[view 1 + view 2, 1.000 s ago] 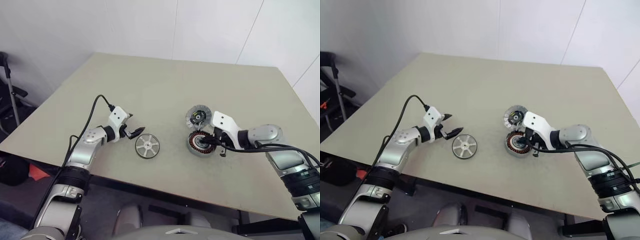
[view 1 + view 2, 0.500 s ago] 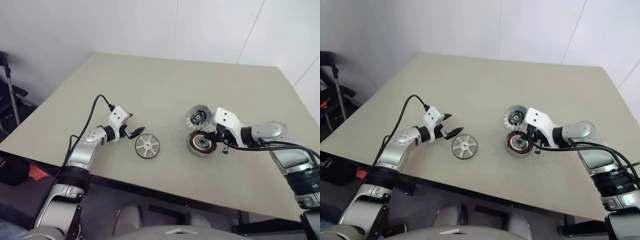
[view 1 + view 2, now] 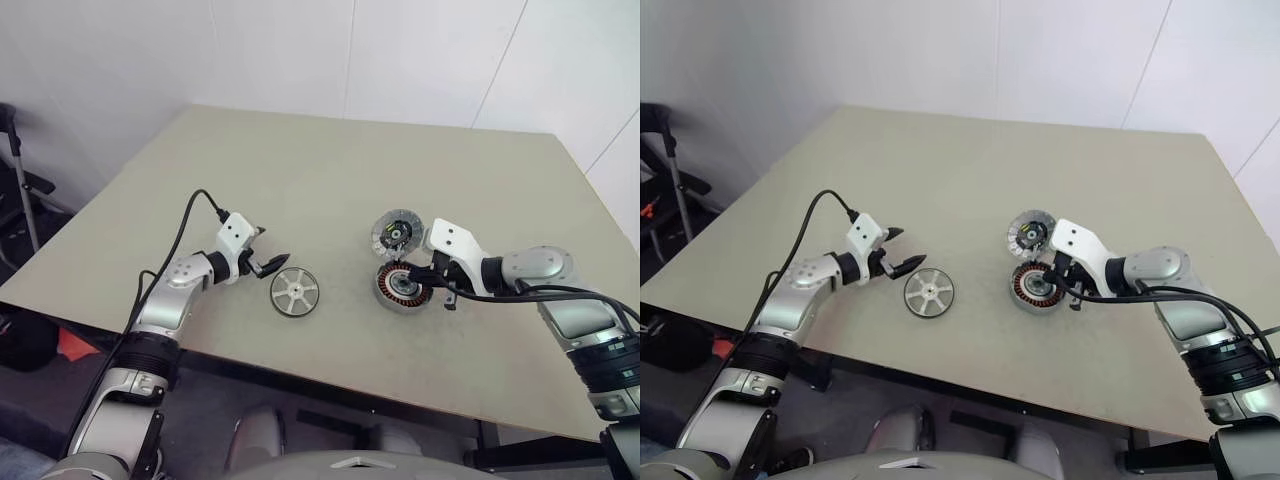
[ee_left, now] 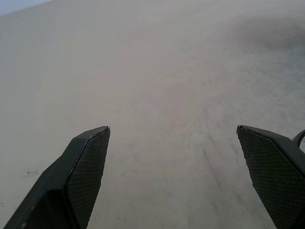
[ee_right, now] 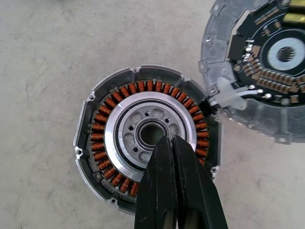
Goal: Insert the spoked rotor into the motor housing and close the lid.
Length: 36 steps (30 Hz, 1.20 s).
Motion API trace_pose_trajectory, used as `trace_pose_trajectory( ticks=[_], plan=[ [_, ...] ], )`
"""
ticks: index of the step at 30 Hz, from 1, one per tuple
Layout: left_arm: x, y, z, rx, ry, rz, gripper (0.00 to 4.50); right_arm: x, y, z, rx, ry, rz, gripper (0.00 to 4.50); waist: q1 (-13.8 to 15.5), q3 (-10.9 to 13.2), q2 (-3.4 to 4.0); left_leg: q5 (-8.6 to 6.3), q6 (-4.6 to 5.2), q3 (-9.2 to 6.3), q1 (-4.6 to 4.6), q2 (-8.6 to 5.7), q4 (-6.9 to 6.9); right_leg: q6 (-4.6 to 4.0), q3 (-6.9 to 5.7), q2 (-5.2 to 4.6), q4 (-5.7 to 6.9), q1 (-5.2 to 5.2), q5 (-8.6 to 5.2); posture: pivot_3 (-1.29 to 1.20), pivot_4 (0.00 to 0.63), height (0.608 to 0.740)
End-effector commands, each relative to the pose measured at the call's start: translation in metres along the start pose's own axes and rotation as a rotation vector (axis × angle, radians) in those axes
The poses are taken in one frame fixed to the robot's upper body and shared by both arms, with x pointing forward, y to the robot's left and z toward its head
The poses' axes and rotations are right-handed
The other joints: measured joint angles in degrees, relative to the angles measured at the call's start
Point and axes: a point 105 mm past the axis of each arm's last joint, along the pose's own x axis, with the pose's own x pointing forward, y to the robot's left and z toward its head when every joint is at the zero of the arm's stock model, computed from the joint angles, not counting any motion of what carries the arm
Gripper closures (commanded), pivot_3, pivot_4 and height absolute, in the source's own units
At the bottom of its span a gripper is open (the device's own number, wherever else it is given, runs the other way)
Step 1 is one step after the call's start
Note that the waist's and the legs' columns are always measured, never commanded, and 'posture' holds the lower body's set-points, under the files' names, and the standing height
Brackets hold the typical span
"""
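The spoked rotor (image 3: 295, 292) looks about the same width as the ring of copper windings (image 3: 393, 290), so it will cover most of the windings once I carry it over.
The spoked rotor (image 3: 294, 292), a silver wheel, lies flat on the table near the front edge. My left gripper (image 3: 270, 249) is open just to its left, with nothing between its fingers (image 4: 86, 167). Further right sits the motor housing (image 3: 402, 287), with copper windings (image 5: 100, 143) ringing a silver centre. The lid (image 3: 397, 234) lies open behind it, dark inner face (image 5: 267, 62) up, joined to the housing's edge. My right gripper (image 5: 170, 140) is shut, holding nothing. Its tips sit over the housing's centre hole; contact cannot be told.
The tan table (image 3: 330, 170) has bare room behind and between the parts. Its front edge runs close below the rotor and housing. A white wall stands behind. Dark equipment (image 3: 15, 170) stands off the table's left side.
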Motion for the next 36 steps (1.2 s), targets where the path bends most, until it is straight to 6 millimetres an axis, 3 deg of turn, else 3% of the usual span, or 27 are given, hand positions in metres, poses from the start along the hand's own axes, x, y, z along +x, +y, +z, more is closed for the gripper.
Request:
trace_pose_trajectory(
  ticks=[1, 10, 15, 27, 36],
  plan=[
    [0.0, 0.004, 0.011, 0.035, -0.032, 0.012, 0.0, -0.015, -0.009, 0.025, -0.062, -0.06, -0.04, 4.47, 0.01, 0.0, 0.0, 0.0, 0.0, 0.0, 0.0, 0.0, -0.02, 0.0, 0.0, 0.0, 0.0, -0.01, 0.0, 0.0, 0.0, 0.74],
    [-0.001, 0.005, 0.011, 0.036, -0.03, 0.012, 0.0, -0.001, 0.013, 0.01, 0.012, -0.046, 0.037, 4.47, 0.04, 0.0, 0.0, 0.0, 0.0, 0.0, -0.05, 0.0, -0.03, 0.0, 0.0, 0.0, -0.01, -0.04, 0.0, 0.0, 0.0, 0.74],
    [-0.001, 0.005, 0.012, 0.039, -0.031, 0.012, 0.0, 0.015, 0.021, -0.02, 0.049, 0.038, 0.049, 4.47, -0.06, -0.01, 0.01, 0.0, 0.0, 0.0, -0.03, 0.0, -0.03, 0.0, 0.0, 0.0, -0.01, -0.03, 0.0, 0.0, 0.0, 0.74],
    [0.0, 0.004, 0.012, 0.038, -0.031, 0.009, 0.0, -0.01, -0.004, 0.024, -0.043, -0.074, -0.035, 4.47, -0.05, -0.02, -0.03, 0.02, -0.02, 0.01, 0.08, -0.01, 0.0, 0.02, 0.04, 0.0, -0.02, 0.06, -0.01, 0.0, 0.0, 0.74],
    [-0.001, 0.005, 0.012, 0.04, -0.029, 0.01, 0.0, -0.009, -0.006, 0.023, -0.044, -0.067, -0.039, 4.47, 0.0, -0.02, -0.03, 0.01, -0.02, 0.01, -0.17, -0.02, -0.08, 0.0, 0.01, 0.0, -0.01, -0.18, 0.0, 0.0, 0.0, 0.74]
  ],
)
